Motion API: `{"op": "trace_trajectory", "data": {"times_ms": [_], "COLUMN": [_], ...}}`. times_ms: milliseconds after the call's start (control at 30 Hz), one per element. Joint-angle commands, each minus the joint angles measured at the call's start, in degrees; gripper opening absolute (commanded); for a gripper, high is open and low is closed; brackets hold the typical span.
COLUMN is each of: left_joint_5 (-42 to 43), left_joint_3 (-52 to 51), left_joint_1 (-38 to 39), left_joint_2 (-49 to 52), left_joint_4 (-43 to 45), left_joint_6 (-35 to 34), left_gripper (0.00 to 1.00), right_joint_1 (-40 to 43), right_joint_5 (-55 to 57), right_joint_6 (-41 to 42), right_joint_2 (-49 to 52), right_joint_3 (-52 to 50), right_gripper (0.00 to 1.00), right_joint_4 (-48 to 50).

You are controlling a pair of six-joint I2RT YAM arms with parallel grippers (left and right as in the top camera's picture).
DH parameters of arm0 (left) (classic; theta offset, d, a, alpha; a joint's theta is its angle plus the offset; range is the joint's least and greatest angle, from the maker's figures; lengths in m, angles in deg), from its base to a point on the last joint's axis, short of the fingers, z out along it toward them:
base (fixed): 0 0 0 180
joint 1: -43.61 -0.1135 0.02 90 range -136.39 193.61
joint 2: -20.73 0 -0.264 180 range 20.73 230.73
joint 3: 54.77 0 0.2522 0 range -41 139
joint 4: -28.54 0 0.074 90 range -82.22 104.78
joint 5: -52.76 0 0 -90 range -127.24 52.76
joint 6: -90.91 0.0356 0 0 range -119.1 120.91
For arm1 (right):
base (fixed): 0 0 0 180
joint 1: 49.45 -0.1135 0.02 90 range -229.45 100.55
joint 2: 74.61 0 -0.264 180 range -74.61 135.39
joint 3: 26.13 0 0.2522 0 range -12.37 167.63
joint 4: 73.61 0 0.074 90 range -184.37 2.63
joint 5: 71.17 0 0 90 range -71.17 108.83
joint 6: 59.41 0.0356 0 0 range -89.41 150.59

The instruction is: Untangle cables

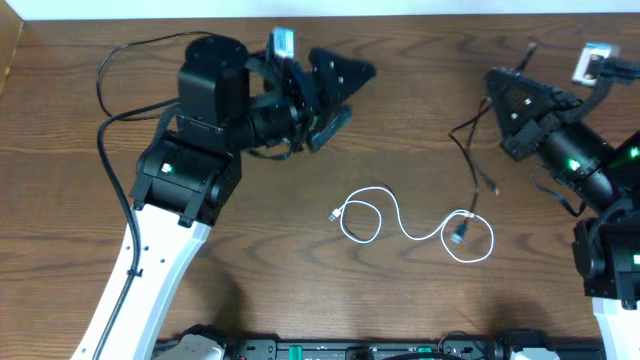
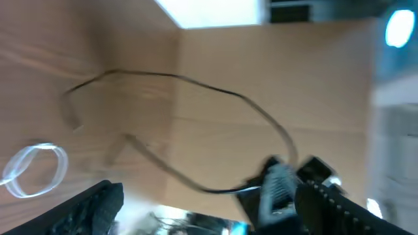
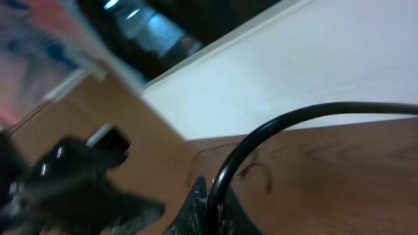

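Note:
The robot's right gripper has the black cable [image 1: 469,158] far away from the other black cable [image 1: 99,80], so next the left gripper takes it over and puts it down there.
A white cable [image 1: 398,218] lies in loose loops at the table's middle; one loop also shows in the left wrist view [image 2: 34,168]. A thin black cable [image 1: 466,152] runs from my right gripper [image 1: 497,100] down toward the white loop, where a blue-tipped plug [image 1: 460,232] lies. In the right wrist view the jaws [image 3: 212,199] are shut on this black cable [image 3: 274,127]. The left wrist view shows it [image 2: 215,91] arcing across the table. My left gripper [image 1: 335,95] is open and empty, above the table left of these cables. A second black cord lies looped behind my left arm.
The table's far edge and a pale wall [image 3: 313,72] lie behind the right gripper. Thicker black robot cables run along the left arm [image 1: 112,150] and by the right arm [image 1: 548,188]. A dark rail [image 1: 350,350] lines the front edge.

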Motion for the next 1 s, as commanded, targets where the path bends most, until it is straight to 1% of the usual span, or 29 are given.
{"op": "trace_trajectory", "data": {"times_ms": [0,100,133,233,333,500,633,800,867,967], "left_joint_5": [4.46,4.44,4.42,4.44,4.68,2.29,1.62,3.76,4.79,5.53], "left_joint_3": [0.57,0.57,0.57,0.57,0.57,0.57,0.57,0.57,0.57,0.57], "left_joint_1": [0.0,0.0,0.0,0.0,0.02,0.02,0.02,0.04,0.24,1.11], "left_joint_2": [-0.11,-0.11,-0.11,-0.09,-0.09,-0.02,-0.02,-0.04,-0.04,-0.04], "left_joint_4": [3.06,3.3,3.3,3.21,1.81,-4.17,-5.33,-4.5,-3.39,-1.88], "left_joint_6": [-9.51,-14.88,-15.69,-15.74,-13.49,-11.8,-12.2,-21.07,-22.88,-23.74], "left_gripper": [0.89,0.89,0.89,0.89,0.89,0.9,0.9,0.9,0.89,0.86], "right_joint_1": [-2.78,-4.63,-4.96,-5.4,-5.4,-5.4,-5.4,-6.78,-8.28,-10.99], "right_joint_5": [-9.46,-18.38,-20.98,-26.69,-30.51,-37.99,-41.11,-42.07,-42.05,-39.21], "right_joint_6": [-4.37,-12.83,-14.14,-14.69,-14.67,-15.32,-16.72,-17.59,-18.67,-19.15], "right_joint_2": [1.27,3.02,3.63,5.51,6.8,7.85,7.91,8.04,8.26,8.96], "right_joint_3": [0.5,0.48,0.48,0.48,0.48,0.48,0.48,0.46,0.46,0.46], "right_gripper": [0.01,0.01,0.01,0.01,0.01,0.01,0.01,0.01,0.01,0.01], "right_joint_4": [0.22,0.0,0.07,0.52,1.44,3.8,4.35,4.15,4.15,4.07]}}
